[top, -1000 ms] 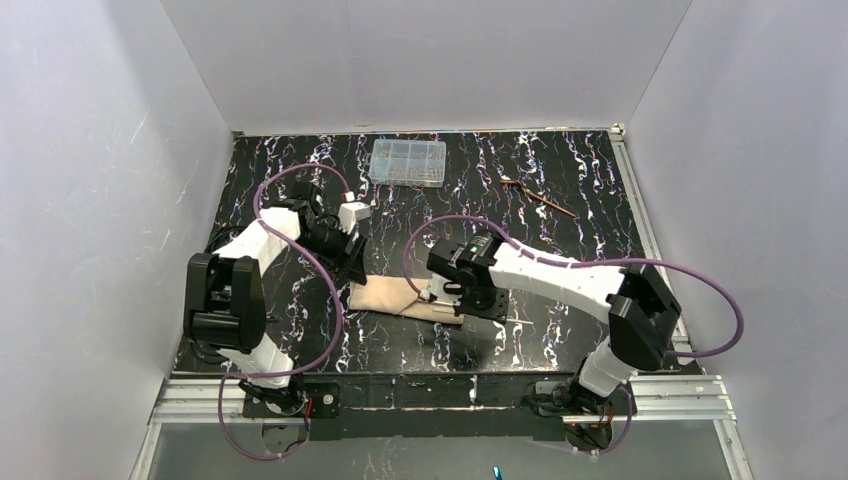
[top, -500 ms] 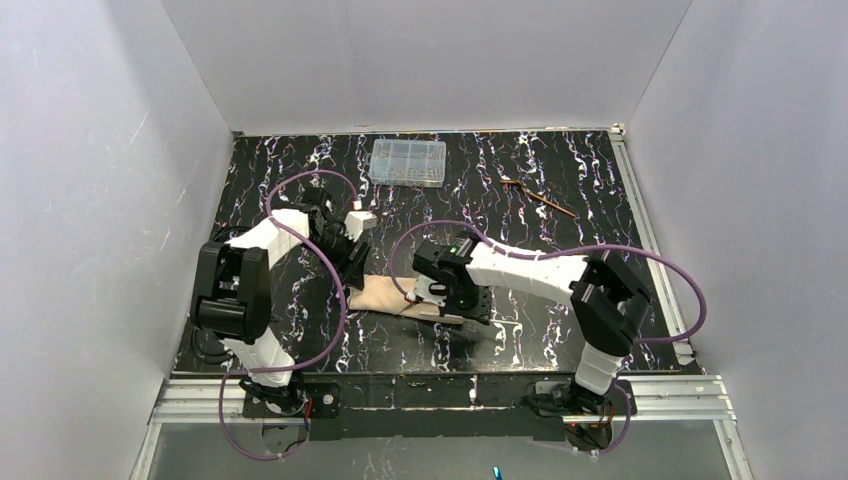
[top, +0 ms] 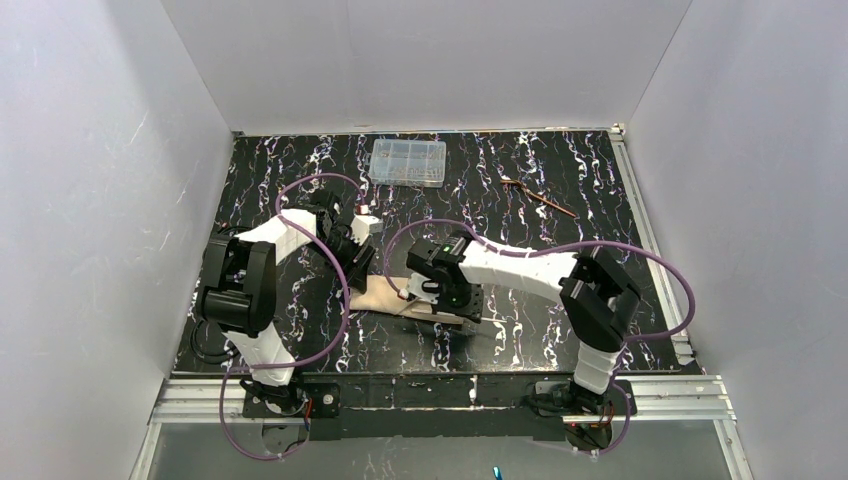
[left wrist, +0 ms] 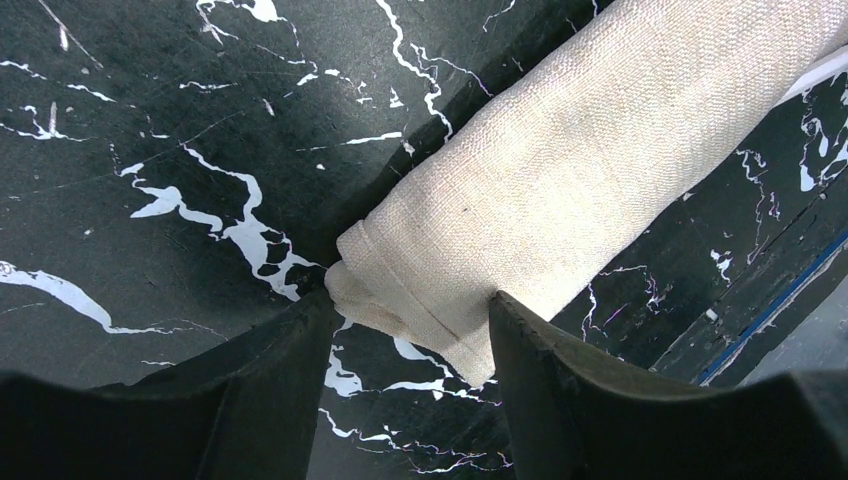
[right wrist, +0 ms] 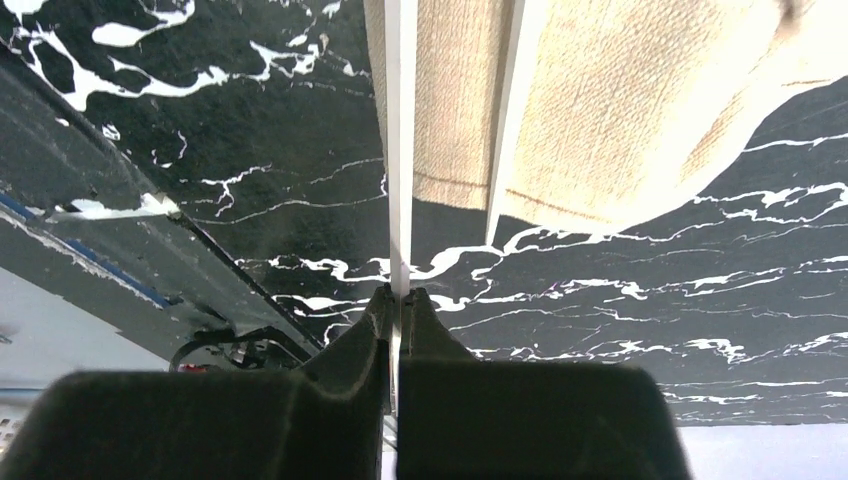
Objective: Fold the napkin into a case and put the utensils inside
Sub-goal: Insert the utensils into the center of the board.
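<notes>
I keep sliding the pale strip in with my right gripper until the pale strip's tail reaches the napkin's edge (right wrist: 450,190), because it runs along the napkin, parallel to the other strip (right wrist: 509,135).
The beige-tan napkin (top: 385,296) lies folded into a narrow layered case on the black marbled table, left of centre. My left gripper (top: 358,265) hangs over its left end. In the left wrist view the jaws (left wrist: 410,300) stand open with the napkin's (left wrist: 560,170) end corner between the two fingertips. My right gripper (top: 422,298) is at the case's right end, shut (right wrist: 400,295) on a thin pale strip (right wrist: 400,150), apparently a utensil seen edge-on, that runs forward over the cloth (right wrist: 600,110). Two copper utensils (top: 538,195) lie at the back right.
A clear plastic compartment box (top: 408,162) stands at the back centre. Purple cables (top: 300,190) loop over both arms. White walls close in three sides. An aluminium rail (top: 450,395) runs along the table's near edge, seen also in the right wrist view (right wrist: 120,230).
The left gripper has come down and right to the napkin's left end, its jaws narrowing. The right arm has shifted left along the napkin, still shut on the strip.
</notes>
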